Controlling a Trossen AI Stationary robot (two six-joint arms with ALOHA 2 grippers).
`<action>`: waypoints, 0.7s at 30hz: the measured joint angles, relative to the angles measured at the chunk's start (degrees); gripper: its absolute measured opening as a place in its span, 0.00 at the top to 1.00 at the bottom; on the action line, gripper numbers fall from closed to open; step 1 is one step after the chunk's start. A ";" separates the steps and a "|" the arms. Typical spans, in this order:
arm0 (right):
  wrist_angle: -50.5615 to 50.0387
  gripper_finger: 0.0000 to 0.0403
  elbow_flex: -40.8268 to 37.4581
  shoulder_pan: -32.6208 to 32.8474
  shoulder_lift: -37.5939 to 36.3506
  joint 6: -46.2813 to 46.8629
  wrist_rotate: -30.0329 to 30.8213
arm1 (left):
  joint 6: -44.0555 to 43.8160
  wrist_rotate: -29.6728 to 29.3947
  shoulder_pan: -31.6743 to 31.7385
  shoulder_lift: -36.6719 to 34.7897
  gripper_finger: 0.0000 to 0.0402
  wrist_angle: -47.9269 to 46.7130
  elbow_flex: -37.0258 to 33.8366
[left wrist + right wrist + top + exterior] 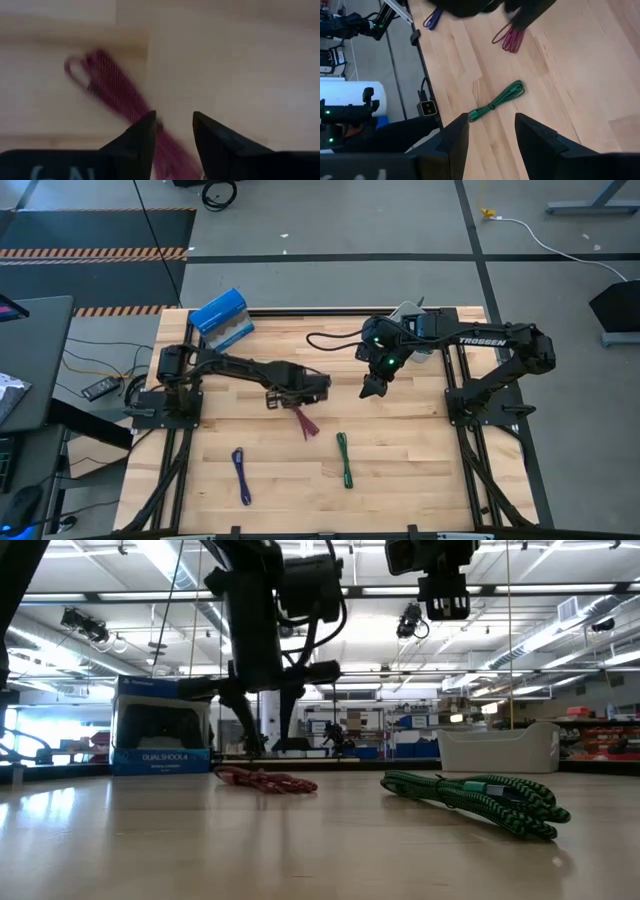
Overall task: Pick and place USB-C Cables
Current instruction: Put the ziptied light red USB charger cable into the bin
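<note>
The maroon cable (120, 92) runs at a slant under my left gripper's fingers. I should therefore turn that gripper in line with the cable, then lower it and grip the cable's tie (160, 125).
Three cable bundles lie flat on the wooden table: a maroon one (303, 421) in the middle, a green one (344, 459) near it and a purple-blue one (241, 476) toward the near left. The grey, light blue and teal cables do not show. My left gripper (296, 402) is open and low over the maroon cable's far end (172, 147), which runs under its fingers in the left wrist view. My right gripper (372, 388) is open, empty and held high above the table's middle (491, 135); it looks down on the green cable (497, 102).
A blue box (222, 318) stands at the far left corner (163, 735). A clear tray (497, 748) sits at the far edge, behind my right arm. Bare wood stretches along the near edge and at the near right. My right arm's own black cable loops in the air near the far middle (330, 340).
</note>
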 joint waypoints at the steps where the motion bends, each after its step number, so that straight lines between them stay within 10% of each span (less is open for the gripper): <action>1: 0.00 0.59 0.00 0.00 0.00 -0.22 -0.02 | 0.00 0.19 -0.14 -0.04 0.65 -0.28 0.00; 21: -0.22 0.59 0.00 -0.07 0.00 -3.09 -0.15 | -21.82 -0.80 -4.60 0.11 0.47 -3.21 0.04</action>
